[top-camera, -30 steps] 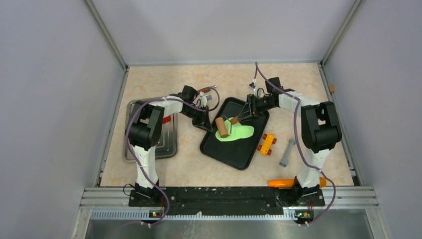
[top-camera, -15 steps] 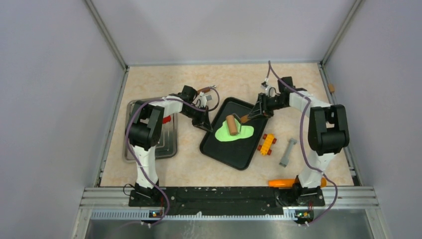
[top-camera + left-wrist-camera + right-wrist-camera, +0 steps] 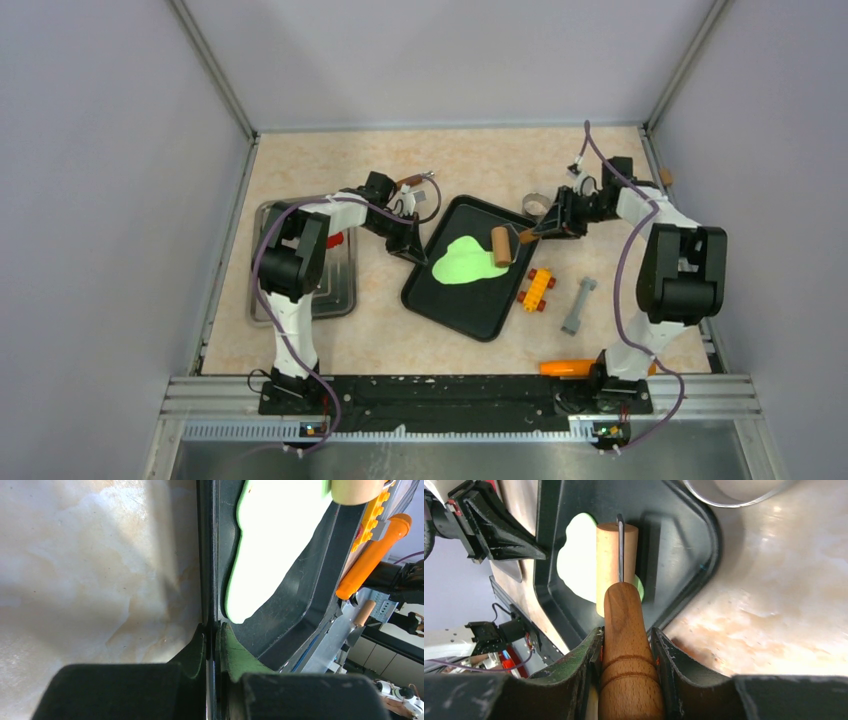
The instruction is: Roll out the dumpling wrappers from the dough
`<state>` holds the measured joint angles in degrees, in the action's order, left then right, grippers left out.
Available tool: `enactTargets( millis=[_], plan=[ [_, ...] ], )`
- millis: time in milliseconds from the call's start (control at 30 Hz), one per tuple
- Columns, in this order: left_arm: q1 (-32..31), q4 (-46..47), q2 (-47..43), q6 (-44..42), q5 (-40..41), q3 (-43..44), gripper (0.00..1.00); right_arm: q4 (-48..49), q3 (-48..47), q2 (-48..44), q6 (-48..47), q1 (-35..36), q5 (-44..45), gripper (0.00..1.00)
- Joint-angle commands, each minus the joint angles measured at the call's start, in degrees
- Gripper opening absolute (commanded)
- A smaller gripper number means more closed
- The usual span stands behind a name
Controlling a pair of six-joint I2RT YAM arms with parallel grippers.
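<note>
The roller's body [image 3: 501,247] is at the dough's end by the tray's rim, so I should lift it and carry it back over the dough [image 3: 459,263] with my right gripper, toward my left gripper.
The lime-green dough [image 3: 468,261] lies as a flattened blob in the black tray [image 3: 455,300]. It also shows in the left wrist view [image 3: 275,555] and the right wrist view [image 3: 576,560]. My right gripper [image 3: 540,231] is shut on the wooden handle [image 3: 624,645] of a small roller. Its wooden barrel [image 3: 501,246] rests at the dough's right edge. My left gripper [image 3: 412,250] is shut on the tray's left rim [image 3: 212,580]. No round green wrappers are in view.
A metal ring cutter [image 3: 536,204] lies behind the tray by the right gripper. A yellow and red toy block [image 3: 537,289], a grey bar [image 3: 577,306] and an orange tool [image 3: 566,367] lie right of the tray. A metal tray [image 3: 340,290] sits at the left.
My right arm has drawn the roller rightward across the dough, from its left part to its right edge. The left arm has not moved.
</note>
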<state>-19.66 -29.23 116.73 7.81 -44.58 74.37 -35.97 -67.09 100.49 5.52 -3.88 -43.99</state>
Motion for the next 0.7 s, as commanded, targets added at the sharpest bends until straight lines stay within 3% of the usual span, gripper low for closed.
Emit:
enactTargets(
  millis=[0,67,367,533,667],
  plan=[
    [-0.3,-0.4,-1.2,-1.5,1.1,-0.1,0.0,-2.0,2.4,0.3,-8.3,-3.8,19.6,0.0],
    [-0.2,-0.4,-1.4,-1.4,1.2,-0.1,0.0,-2.6,1.8,-0.8,-9.6,-3.9,18.2,0.0],
    [-0.3,-0.4,-1.2,-1.4,1.3,-0.1,0.0,-1.4,-1.6,-11.2,-9.2,-0.3,-8.0,0.0],
    [-0.4,-0.8,-0.4,-1.5,1.3,0.6,0.0,-0.7,4.2,-15.1,-6.5,1.1,-13.1,0.0],
    [-0.5,-0.8,-0.2,-1.4,1.2,0.7,0.0,0.8,8.1,-15.6,-6.7,2.6,-12.1,0.0]
  ],
)
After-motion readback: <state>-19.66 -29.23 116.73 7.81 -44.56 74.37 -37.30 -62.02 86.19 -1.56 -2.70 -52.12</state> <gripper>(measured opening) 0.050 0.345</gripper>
